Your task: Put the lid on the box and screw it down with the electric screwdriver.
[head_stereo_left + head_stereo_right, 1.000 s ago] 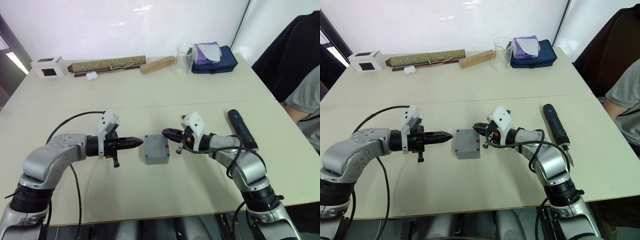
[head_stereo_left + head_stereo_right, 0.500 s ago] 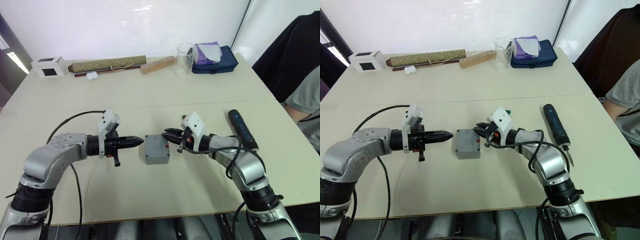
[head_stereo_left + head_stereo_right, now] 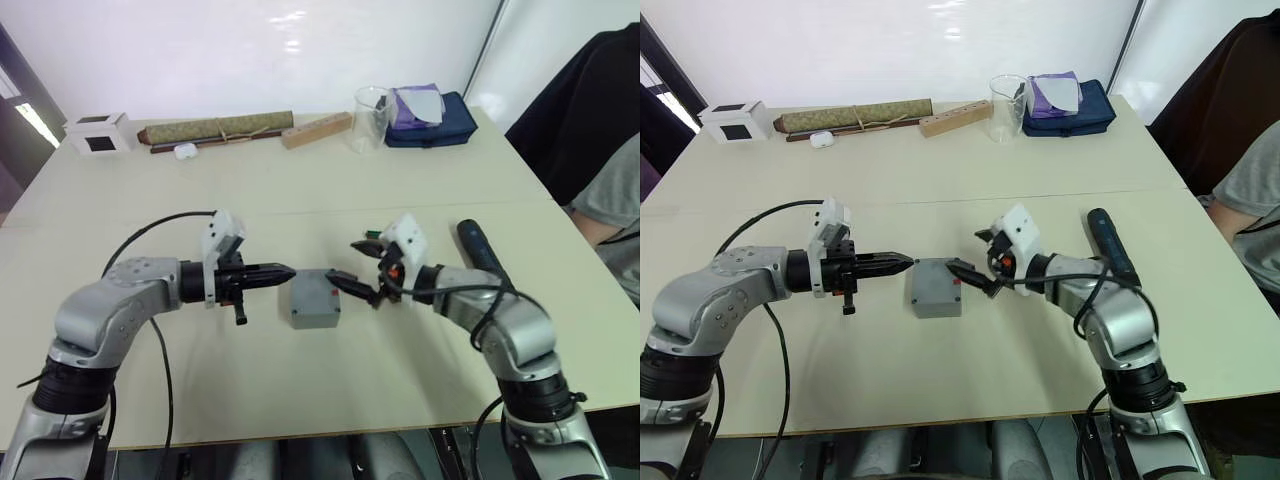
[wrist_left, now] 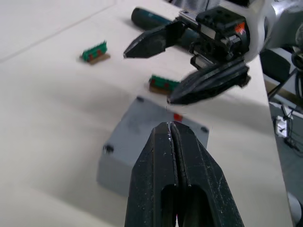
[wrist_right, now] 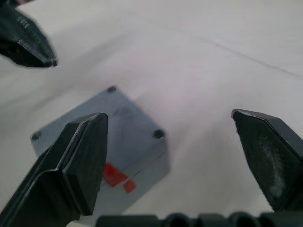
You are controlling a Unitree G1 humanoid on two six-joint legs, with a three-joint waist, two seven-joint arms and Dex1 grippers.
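My gripper will push down on the lid's corner with the electric screwdriver [image 3: 479, 243], which has a straight, pen-shaped body [image 3: 486, 257], so it should switch on and light up.
The grey box [image 3: 314, 312] stands mid-table with the lid [image 3: 312, 290] lying flat on it, its red mark [image 5: 117, 175] facing my right arm. Dark holes show at the lid's corners. Just off the box's left edge my left gripper [image 3: 285, 271] is shut, its tips higher than the lid and holding nothing. My right gripper [image 3: 343, 259] is open at the box's right edge, one finger low over the lid's rim, the other farther back. The electric screwdriver [image 3: 484, 258], dark and pen-shaped, lies on the table to the right, behind my right forearm.
Along the far edge stand a white cube [image 3: 96, 133], a rolled greenish scroll [image 3: 215, 128], a wooden block [image 3: 316, 129], a clear beaker [image 3: 371, 118] and a blue pouch [image 3: 430, 120]. Two small green parts [image 4: 94, 51] lie to the right of the box. A person [image 3: 600, 150] sits at the right.
My right gripper has opened wide from shut and its wrist has drawn slightly right. My left gripper has edged closer to the box. The box has stayed put.
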